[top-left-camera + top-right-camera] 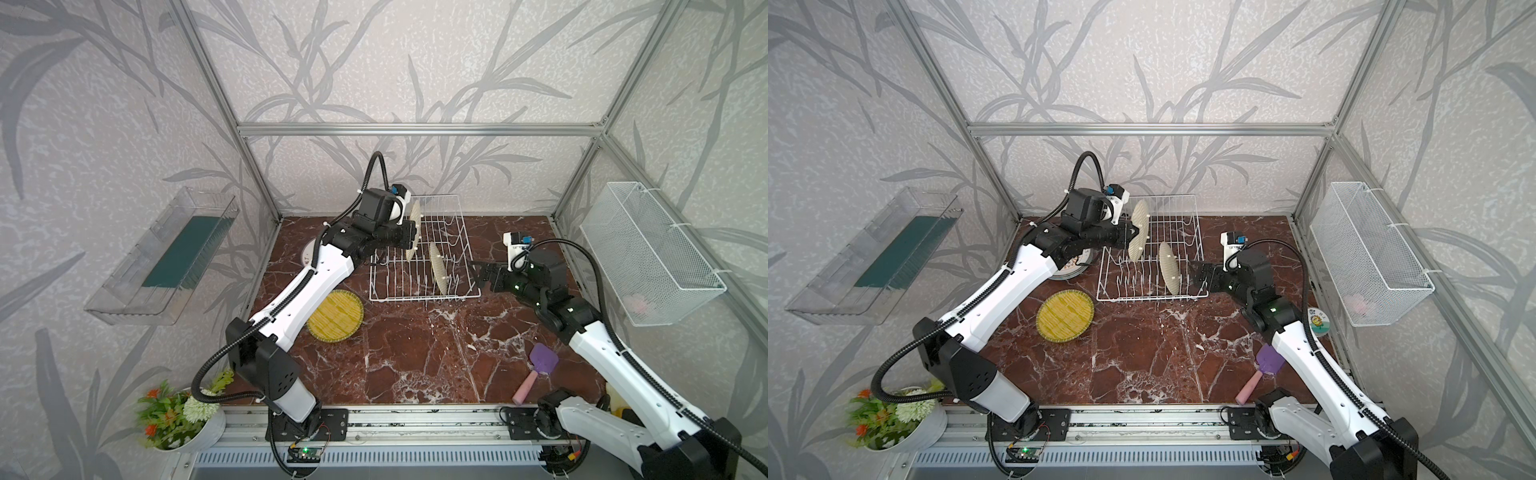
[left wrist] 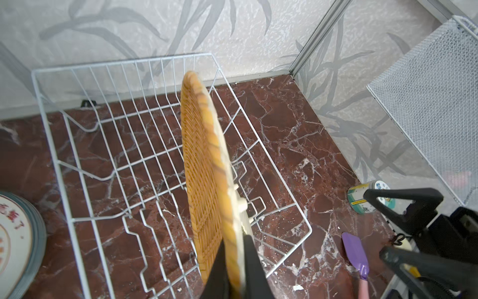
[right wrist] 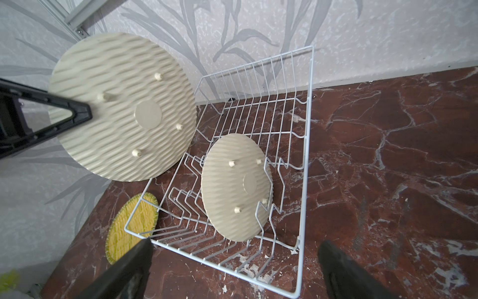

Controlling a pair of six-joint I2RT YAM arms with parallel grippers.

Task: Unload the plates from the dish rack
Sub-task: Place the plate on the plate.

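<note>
The held woven plate's bottom side point(image 1: 1140, 233) is facing the robot's right gripper, so next the left gripper rotates the plate's free rim point(image 2: 193, 80) toward the right gripper and passes the plate over.
My left gripper point(image 1: 409, 237) point(image 2: 234, 246) is shut on the rim of a yellow woven plate point(image 1: 1139, 230) point(image 2: 204, 160) point(image 3: 121, 108), holding it on edge above the left side of the white wire dish rack point(image 1: 424, 297) point(image 1: 1152, 297) point(image 2: 51, 145) point(image 3: 307, 155). A second woven plate point(image 1: 438, 268) point(image 1: 1169, 268) point(image 3: 236, 189) stands upright among the tines near the rack's right side. A third point(image 1: 336, 316) point(image 1: 1065, 316) lies flat on the table in front of the rack's left corner. White plates point(image 1: 1077, 266) point(image 2: 15, 233) are stacked left of the rack, partly behind the left arm. My right gripper point(image 1: 478, 276) point(image 1: 1198, 276) point(image 3: 236, 243) is open and empty just off the rack's right front corner.
A purple spatula point(image 1: 540, 365) point(image 2: 355, 253) with a pink handle lies front right. A small printed can point(image 1: 1317, 321) point(image 2: 367, 199) sits by the right wall under the mesh basket point(image 1: 648, 253). A clear tray point(image 1: 166, 257) hangs on the left wall; a flower pot point(image 1: 178, 411) stands front left.
</note>
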